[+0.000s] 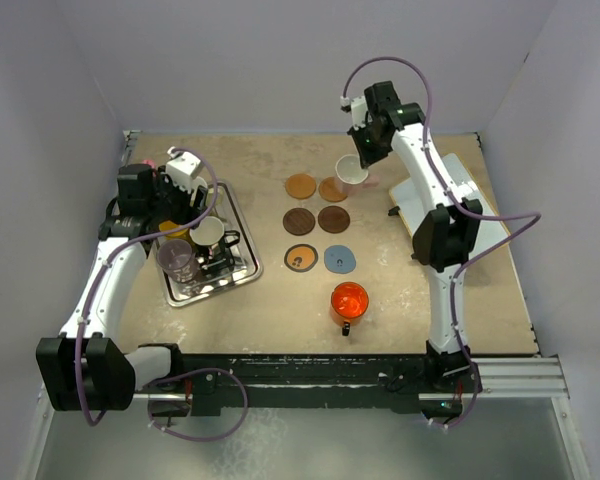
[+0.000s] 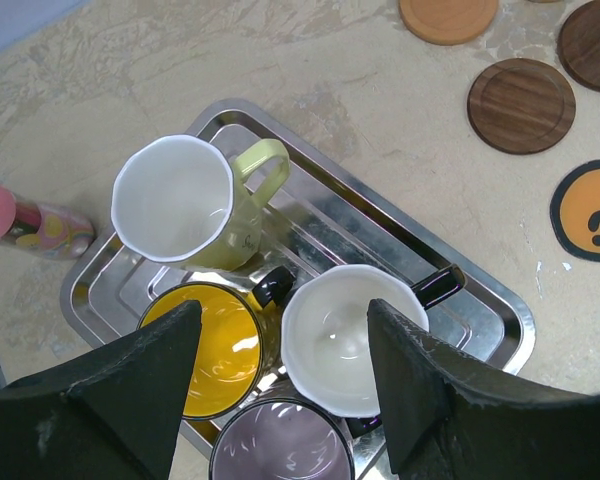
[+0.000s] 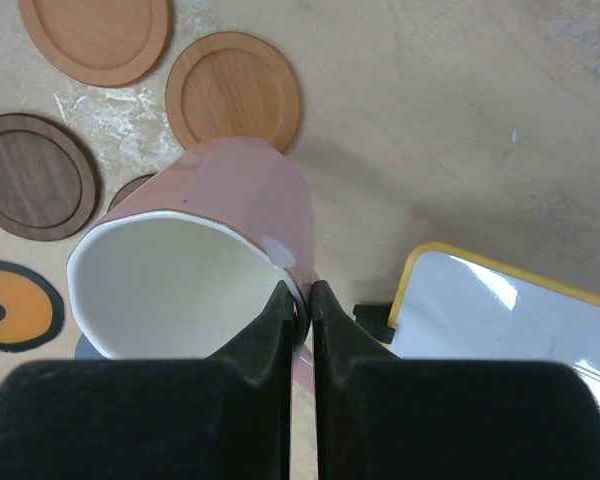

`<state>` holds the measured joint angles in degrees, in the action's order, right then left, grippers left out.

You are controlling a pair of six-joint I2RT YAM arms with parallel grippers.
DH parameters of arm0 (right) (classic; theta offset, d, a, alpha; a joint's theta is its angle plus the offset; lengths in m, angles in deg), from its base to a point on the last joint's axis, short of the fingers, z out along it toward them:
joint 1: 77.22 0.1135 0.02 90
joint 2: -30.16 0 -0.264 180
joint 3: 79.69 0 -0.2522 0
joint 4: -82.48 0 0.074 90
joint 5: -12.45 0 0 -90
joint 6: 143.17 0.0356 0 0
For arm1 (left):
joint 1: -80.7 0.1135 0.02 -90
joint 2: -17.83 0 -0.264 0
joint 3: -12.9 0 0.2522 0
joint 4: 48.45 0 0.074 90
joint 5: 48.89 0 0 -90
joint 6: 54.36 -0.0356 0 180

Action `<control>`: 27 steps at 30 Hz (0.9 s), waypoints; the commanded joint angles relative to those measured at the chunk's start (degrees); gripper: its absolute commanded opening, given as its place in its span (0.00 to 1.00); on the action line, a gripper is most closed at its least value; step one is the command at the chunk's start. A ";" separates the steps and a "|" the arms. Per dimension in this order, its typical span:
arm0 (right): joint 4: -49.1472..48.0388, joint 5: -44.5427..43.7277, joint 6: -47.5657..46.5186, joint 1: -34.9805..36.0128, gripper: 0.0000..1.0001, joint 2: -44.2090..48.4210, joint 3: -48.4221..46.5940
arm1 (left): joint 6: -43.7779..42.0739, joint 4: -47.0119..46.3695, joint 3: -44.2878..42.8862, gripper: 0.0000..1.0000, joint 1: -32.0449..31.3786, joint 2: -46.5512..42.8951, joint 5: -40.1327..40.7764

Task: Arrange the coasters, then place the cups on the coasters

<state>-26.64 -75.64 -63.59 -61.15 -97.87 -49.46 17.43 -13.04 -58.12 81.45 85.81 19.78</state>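
Observation:
The pink cup (image 1: 351,170) is hanging with its opening up by the empty brown coaster (image 1: 330,191). My right gripper should keep moving the cup over and down until its bottom sits on the coaster.
Six coasters lie in a two-wide grid at mid-table: orange (image 1: 300,186), brown (image 1: 332,189), two dark brown ones (image 1: 298,221) (image 1: 333,219), black with orange (image 1: 300,258) and grey-blue (image 1: 340,259). My right gripper (image 3: 300,300) is shut on the rim of the pink cup (image 3: 230,200), held tilted above the brown coaster (image 3: 233,90). The red-orange cup (image 1: 348,301) stands on bare table in front of the grid. My left gripper (image 2: 283,315) hangs open over the tray (image 2: 500,300), above the yellow cup (image 2: 202,350), the white cup with a black handle (image 2: 352,338), the purple glass cup (image 2: 280,440) and the cream-green cup (image 2: 175,200).
A pink-capped bottle (image 2: 20,222) stands on the table just off the back left corner of the tray. A white board with a yellow edge (image 3: 510,310) lies to the right of the coasters, under the right arm. Walls close the table on the left, back and right.

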 commanded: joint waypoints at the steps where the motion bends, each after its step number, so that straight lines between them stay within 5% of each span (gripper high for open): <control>1: -3.16 -0.50 2.69 0.96 0.00 0.60 -4.64 | -0.77 -2.64 -0.04 0.64 0.43 -1.33 -0.61; 27: -7.74 -3.21 2.53 3.93 0.00 -8.29 -8.67 | -1.20 -2.93 0.39 0.64 0.39 -1.55 -0.74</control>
<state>-30.92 -78.17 -61.29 -57.32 -107.57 -55.07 17.01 -13.28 -58.12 81.45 85.73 19.83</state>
